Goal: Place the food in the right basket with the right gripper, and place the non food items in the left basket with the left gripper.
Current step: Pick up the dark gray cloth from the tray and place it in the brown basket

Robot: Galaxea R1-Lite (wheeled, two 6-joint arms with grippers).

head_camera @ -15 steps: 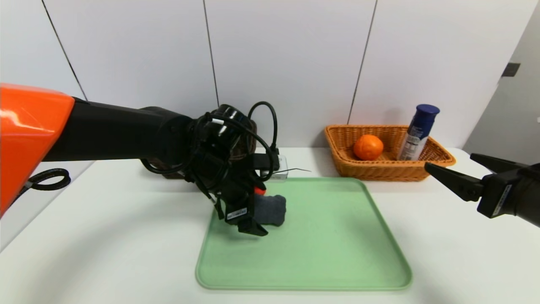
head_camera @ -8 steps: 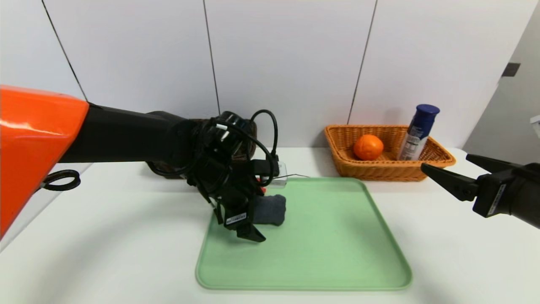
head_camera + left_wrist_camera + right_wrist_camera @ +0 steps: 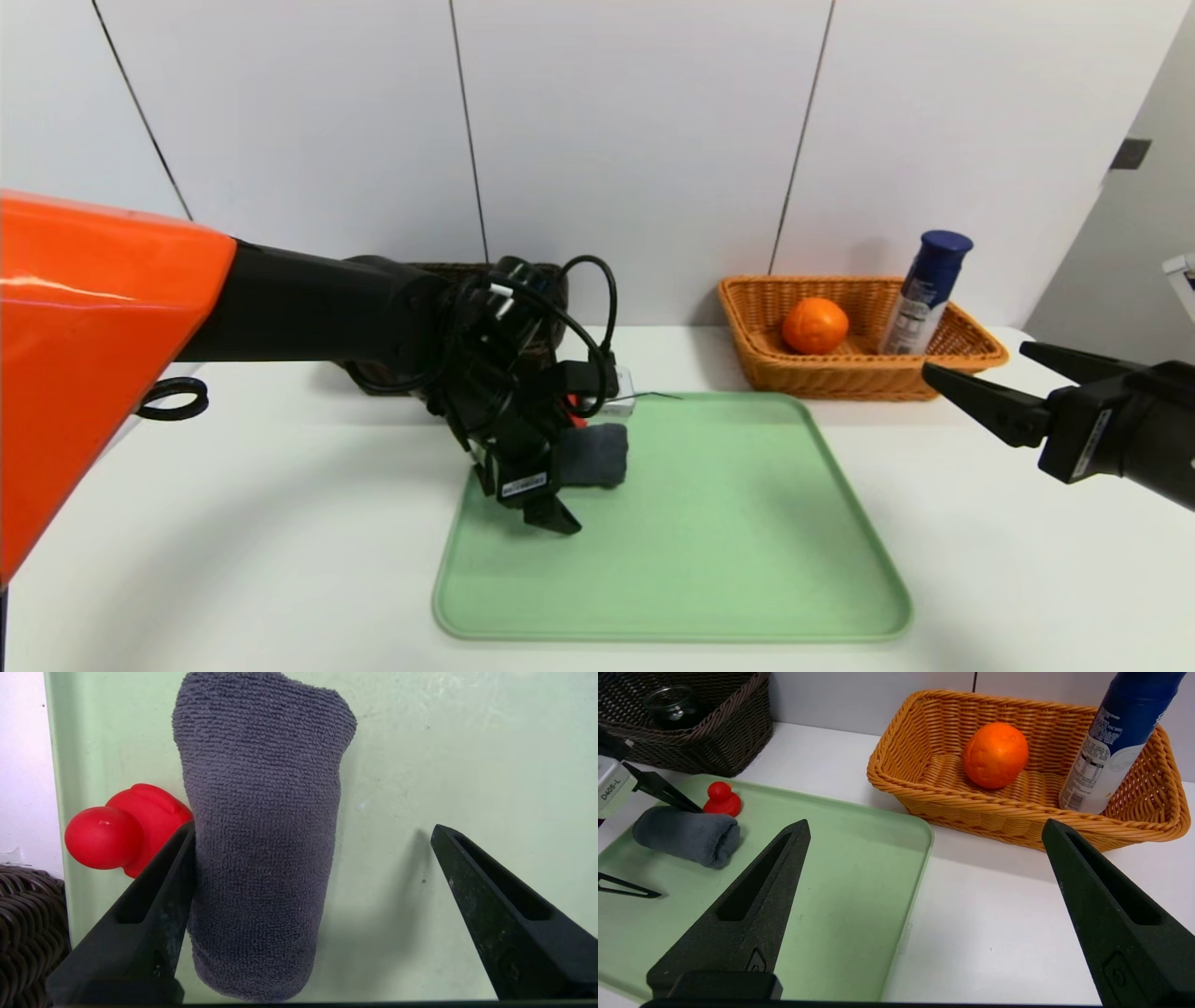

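The grey towel's outer layer (image 3: pixel 262 834) sits snug around the roll, so the towel (image 3: pixel 595 457) will stay rolled up while the robot carries it to the basket.
A rolled grey towel (image 3: pixel 597 455) (image 3: pixel 261 835) lies on the green tray (image 3: pixel 728 541), with a small red toy (image 3: pixel 121 835) (image 3: pixel 721 799) just behind it. My left gripper (image 3: pixel 313 828) is open and low over the tray, straddling the towel. One finger rests against the towel's side, between towel and toy; the other stands well clear. The right basket (image 3: pixel 775 373) of orange wicker holds an orange (image 3: pixel 815 325) and a blue-capped bottle (image 3: pixel 924 291). My right gripper (image 3: pixel 977 360) (image 3: pixel 925 823) hangs open and empty over the table, right of the tray.
The left basket (image 3: pixel 714 742), dark brown wicker, stands at the back behind my left arm and holds a glass jar (image 3: pixel 672 704). The wall runs close behind both baskets. Bare white table lies between the tray and the right basket.
My left arm has reached further in and its gripper has sunk a little lower around the towel. The right gripper has drifted slightly to the left. Both stay open.
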